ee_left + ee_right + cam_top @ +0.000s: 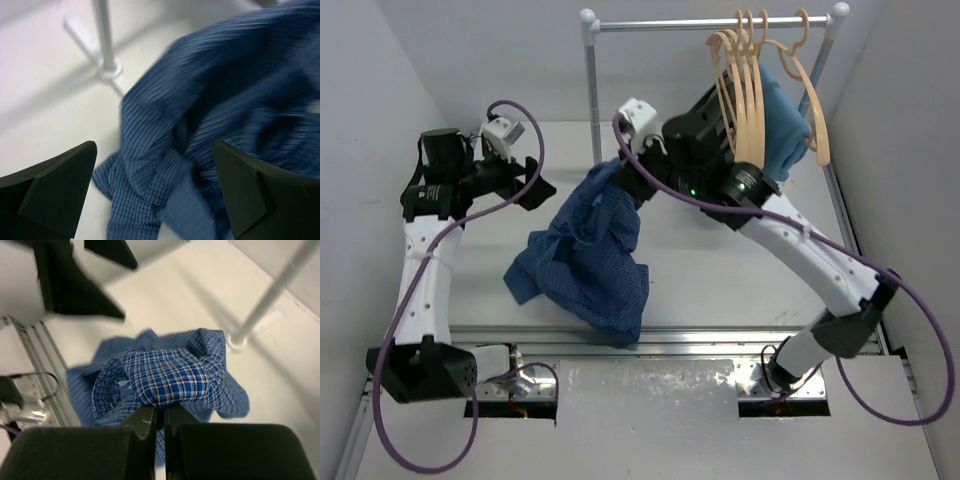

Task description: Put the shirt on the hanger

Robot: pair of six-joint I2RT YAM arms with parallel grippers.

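Next, my left gripper takes the shirt's upper edge [600,182] close by and pulls it straight, because the shirt hangs in a heap [588,252] from my right gripper alone.
The blue checked shirt [588,252] hangs in a bunch, its lower part on the table. My right gripper [632,178] is shut on its upper edge and holds it raised; the right wrist view shows the shirt [172,375] pinched between the closed fingers [161,415]. My left gripper [535,185] is open and empty, just left of the shirt. In the left wrist view the shirt [210,110] lies between and beyond the spread fingers [60,185]. Several tan wooden hangers [750,90] hang on the rail [710,22] at the back right.
A plain teal-blue cloth [782,120] hangs on the rack behind the hangers. The rack's white upright pole [592,90] stands just behind the shirt; its foot shows in the left wrist view [107,67]. White walls close in left and right. A metal rail [650,340] runs along the near table edge.
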